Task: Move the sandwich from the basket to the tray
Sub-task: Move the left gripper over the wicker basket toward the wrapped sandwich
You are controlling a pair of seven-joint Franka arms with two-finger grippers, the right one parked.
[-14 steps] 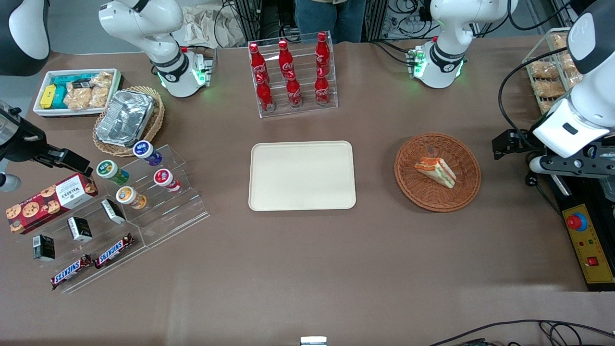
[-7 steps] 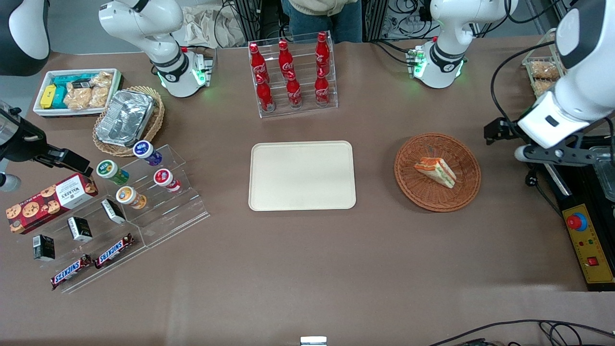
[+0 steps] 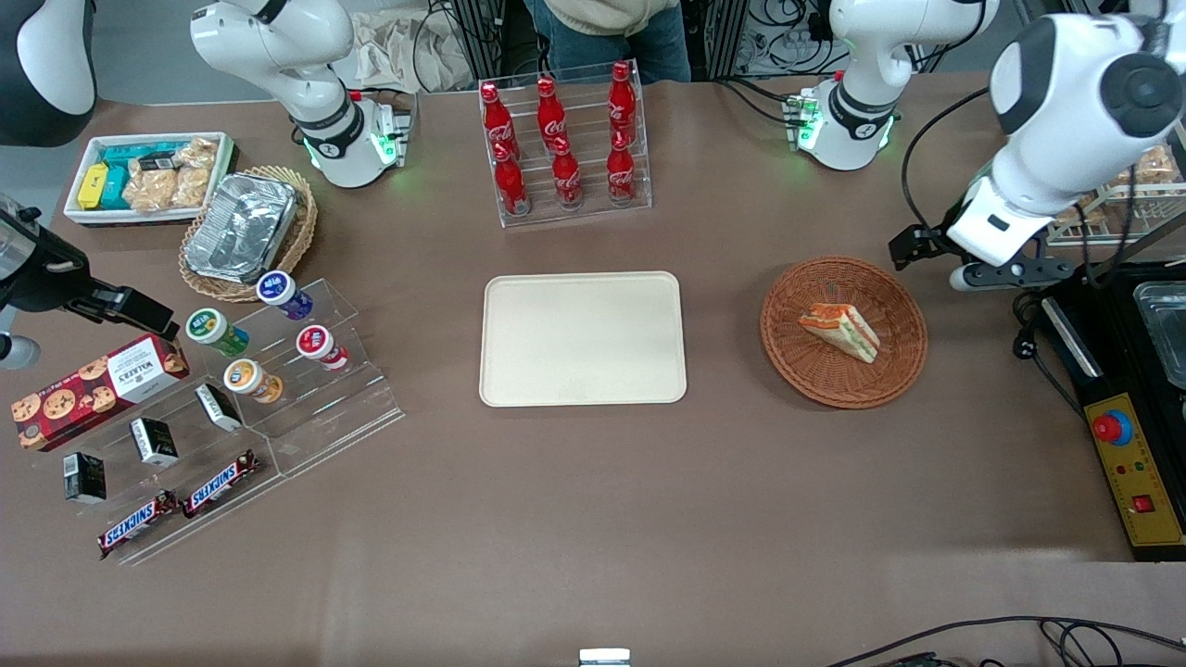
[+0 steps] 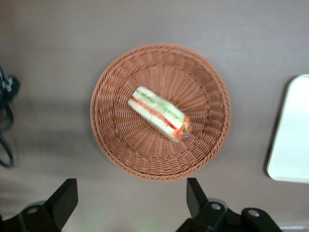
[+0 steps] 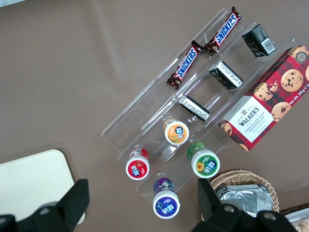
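Note:
My gripper will lift the sandwich out of the basket, and the sandwich's layers (image 3: 842,332) will stay together, because clear wrap (image 4: 185,132) shows around the sandwich's end.
The sandwich (image 3: 840,331), a pale wedge with red, orange and green layers, lies in the middle of the round reddish-brown wicker basket (image 3: 788,361). The cream tray (image 3: 582,338) lies flat beside the basket, toward the parked arm's end, with nothing on it. My left gripper (image 3: 996,275) hangs above the table just outside the basket's rim, toward the working arm's end. In the left wrist view the gripper (image 4: 129,198) is open over bare table, its fingers (image 4: 63,198) wide apart with nothing between them. That view also shows the sandwich (image 4: 160,113), the basket (image 4: 120,159) and one edge of the tray (image 4: 292,135).
A clear rack of red cola bottles (image 3: 565,139) stands farther from the camera than the tray. A clear stepped stand of snacks (image 3: 278,398), a foil container in a pale basket (image 3: 243,227) and a white bin (image 3: 79,176) lie toward the parked arm's end. A control box (image 3: 1135,472) sits near the working arm.
The left arm has swung in from the table's edge toward the basket, and its gripper now hangs close beside the rim. The sandwich, basket and tray have not moved.

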